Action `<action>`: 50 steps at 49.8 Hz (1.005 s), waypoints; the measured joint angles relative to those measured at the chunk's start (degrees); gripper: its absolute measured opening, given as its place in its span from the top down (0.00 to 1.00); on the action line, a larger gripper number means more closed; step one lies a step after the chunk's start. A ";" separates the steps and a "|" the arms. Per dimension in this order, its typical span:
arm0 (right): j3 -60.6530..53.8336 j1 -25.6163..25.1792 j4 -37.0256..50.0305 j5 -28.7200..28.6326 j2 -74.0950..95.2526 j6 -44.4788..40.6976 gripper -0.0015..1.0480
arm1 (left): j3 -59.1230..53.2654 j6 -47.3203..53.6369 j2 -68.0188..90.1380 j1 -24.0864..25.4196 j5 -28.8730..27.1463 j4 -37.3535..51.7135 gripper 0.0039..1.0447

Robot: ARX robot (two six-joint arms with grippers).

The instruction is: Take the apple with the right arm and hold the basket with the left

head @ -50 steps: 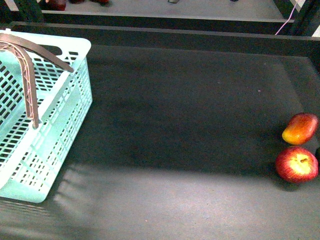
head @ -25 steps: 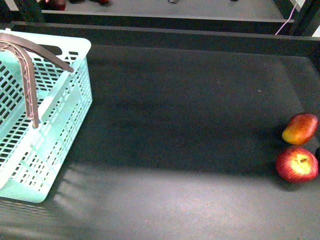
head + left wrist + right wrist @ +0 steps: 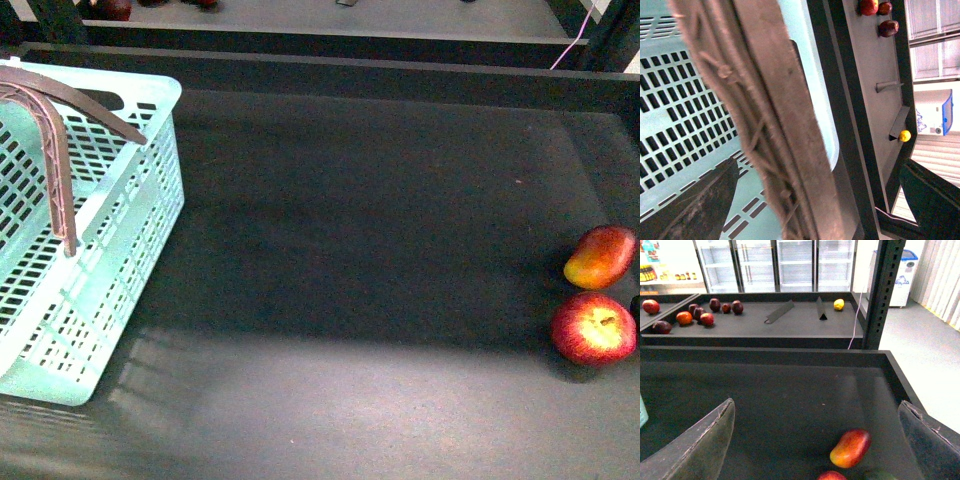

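Observation:
The brown handle joins the basket at its rim (image 3: 69, 245), so the mint-green basket (image 3: 135, 240) will hang below the handle with its open side up when I lift.
The mint-green basket (image 3: 110, 230) stands at the left of the dark shelf, its brown handles (image 3: 55, 150) raised. In the left wrist view my left gripper (image 3: 815, 202) is open, and a brown ribbed handle (image 3: 775, 125) runs between its fingers (image 3: 695, 205) without being clamped. The red apple (image 3: 594, 328) lies at the far right, just in front of a red-orange mango-like fruit (image 3: 600, 257). My right gripper (image 3: 815, 445) is open above the shelf. The apple (image 3: 831, 475) peeks in at the frame's lower edge, nearer than the mango-like fruit (image 3: 851, 447). Neither gripper shows in the front view.
A raised dark rim (image 3: 380, 70) borders the shelf at the back. Beyond it is a second shelf (image 3: 790, 322) with several dark red fruits (image 3: 700, 315) and a yellow one (image 3: 839, 304). A dark upright post (image 3: 882, 295) stands at the right rear corner.

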 joint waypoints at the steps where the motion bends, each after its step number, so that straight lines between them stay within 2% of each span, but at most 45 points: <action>1: 0.00 0.00 0.00 0.00 0.00 0.00 0.08 | 0.55 -0.13 0.44 -0.11 0.02 0.00 0.06; 9: 0.00 0.00 0.00 0.00 0.00 0.00 0.08 | 4.52 -0.33 2.95 -0.94 -1.44 -1.16 0.06; 25: 0.00 0.00 0.00 0.00 0.00 0.00 0.08 | 5.01 -0.35 5.22 -2.16 -2.97 -1.25 0.08; 28: 0.00 0.00 0.00 0.00 0.00 0.00 0.08 | 5.01 -0.44 5.51 -2.25 -3.08 -1.33 0.16; 44: 0.00 0.00 0.00 0.00 0.00 0.00 0.08 | 6.03 -2.58 6.27 -2.56 -5.51 -4.48 0.80; 46: 0.00 0.00 0.00 0.00 0.00 0.00 0.08 | 6.36 -3.19 6.21 -2.56 -5.51 -5.01 0.85; 50: 0.00 0.00 0.00 0.02 0.00 0.00 0.08 | 6.67 -2.23 5.90 -2.60 -5.49 -5.75 0.86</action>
